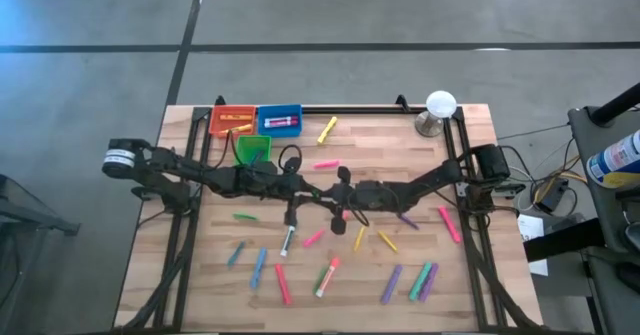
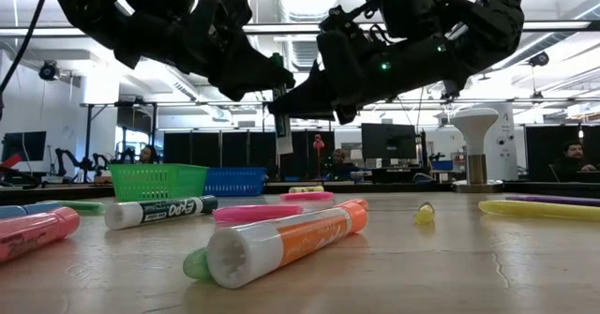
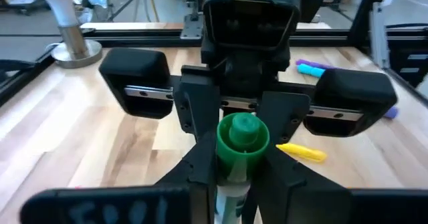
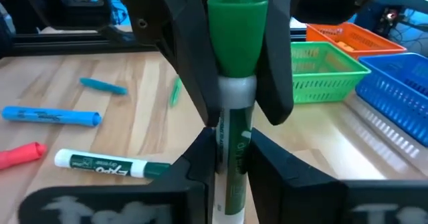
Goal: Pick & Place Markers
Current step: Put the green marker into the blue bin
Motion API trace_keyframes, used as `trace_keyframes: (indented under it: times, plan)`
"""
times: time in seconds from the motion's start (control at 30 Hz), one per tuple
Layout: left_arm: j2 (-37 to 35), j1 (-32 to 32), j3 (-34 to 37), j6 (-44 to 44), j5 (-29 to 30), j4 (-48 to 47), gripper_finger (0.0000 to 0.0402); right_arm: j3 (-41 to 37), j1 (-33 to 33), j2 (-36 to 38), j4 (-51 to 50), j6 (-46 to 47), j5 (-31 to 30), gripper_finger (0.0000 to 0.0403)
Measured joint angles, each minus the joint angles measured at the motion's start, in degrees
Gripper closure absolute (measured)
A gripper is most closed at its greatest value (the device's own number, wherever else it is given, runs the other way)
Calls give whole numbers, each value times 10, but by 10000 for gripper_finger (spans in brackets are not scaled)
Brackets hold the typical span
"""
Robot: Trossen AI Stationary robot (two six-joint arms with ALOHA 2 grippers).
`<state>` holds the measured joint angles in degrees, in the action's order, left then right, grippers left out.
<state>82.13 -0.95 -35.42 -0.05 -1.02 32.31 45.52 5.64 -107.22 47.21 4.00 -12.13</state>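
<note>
My right gripper is still pinching the marker's white body (image 4: 236, 128) next to where my left gripper holds it. My right gripper should open before my left gripper takes the marker to the blue bin (image 1: 279, 121).
A white-barrelled marker with a green cap (image 4: 237, 30) is held in the air between both grippers over the table's middle. My left gripper (image 1: 306, 189) comes in from the left and my right gripper (image 1: 336, 193) from the right. They meet tip to tip, both shut on this marker. Its cap end (image 3: 242, 134) faces up. Many more markers lie flat on the near half of the table: a white green-capped one (image 1: 288, 240), pink (image 1: 282, 285), blue (image 1: 260, 267), yellow (image 1: 386, 240) and purple (image 1: 390, 285). My left gripper pinches the marker between its two fingers (image 4: 190, 63) at the base of the green cap, where it meets the barrel (image 4: 235, 83). It comes level from the table's left. The marker is clear of the table. My right gripper pinches the white barrel (image 4: 231, 140) below the cap between its two fingers (image 4: 200, 160). It comes level from the table's right, fingers across the barrel. The marker is lifted clear, cap end up.
Three small bins stand at the far left: orange (image 1: 232, 121), blue (image 1: 280, 120) and green (image 1: 253, 150). A white-topped stand (image 1: 440, 110) sits at the far right corner. Dark frame rails (image 1: 462, 175) run along both sides. A yellow marker (image 1: 327, 129) lies near the bins.
</note>
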Motion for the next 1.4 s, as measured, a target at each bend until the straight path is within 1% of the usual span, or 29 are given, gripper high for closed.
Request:
trace_keyframes:
  times: [0.07, 0.13, 0.2, 0.23, 0.3, 0.4, 0.5, 0.57, 0.83, 1.0, 1.1, 1.4]
  plan:
    - [-6, -2, -5, 1, 7, -15, 346, 0, 0, 0, 0, 1, -2, 321]
    - [-18, -5, -15, 1, 20, -42, 346, 0, 0, 0, 3, -2, -4, 286]
    - [-37, -10, -31, 6, 43, -94, 346, -1, -1, 1, -3, -3, -8, 253]
    - [-47, -14, -42, 12, 59, -128, 346, -1, -2, 1, -12, -3, -15, 240]
    - [-65, -25, -67, 26, 117, -202, 346, -3, -2, 1, -44, -10, -31, 224]
    - [-83, -50, -110, 31, 188, -306, 346, -4, 2, 3, -98, -15, -57, 219]
    - [-84, -87, -149, 31, 218, -408, 346, -3, -1, 7, -125, -15, -74, 231]
    - [-80, -119, -167, 34, 227, -446, 346, -3, -2, 7, -132, -14, -76, 247]
    - [-47, -237, -193, 103, 221, -462, 346, -3, 2, 7, -140, -29, -76, 335]
    - [-13, -285, -209, 148, 219, -464, 346, -3, 7, 7, -140, -42, -71, 378]
    - [5, -306, -219, 170, 218, -464, 346, -3, 7, 7, -141, -46, -75, 392]
    - [56, -342, -237, 208, 222, -462, 346, -3, 9, 7, -141, -57, -74, 394]
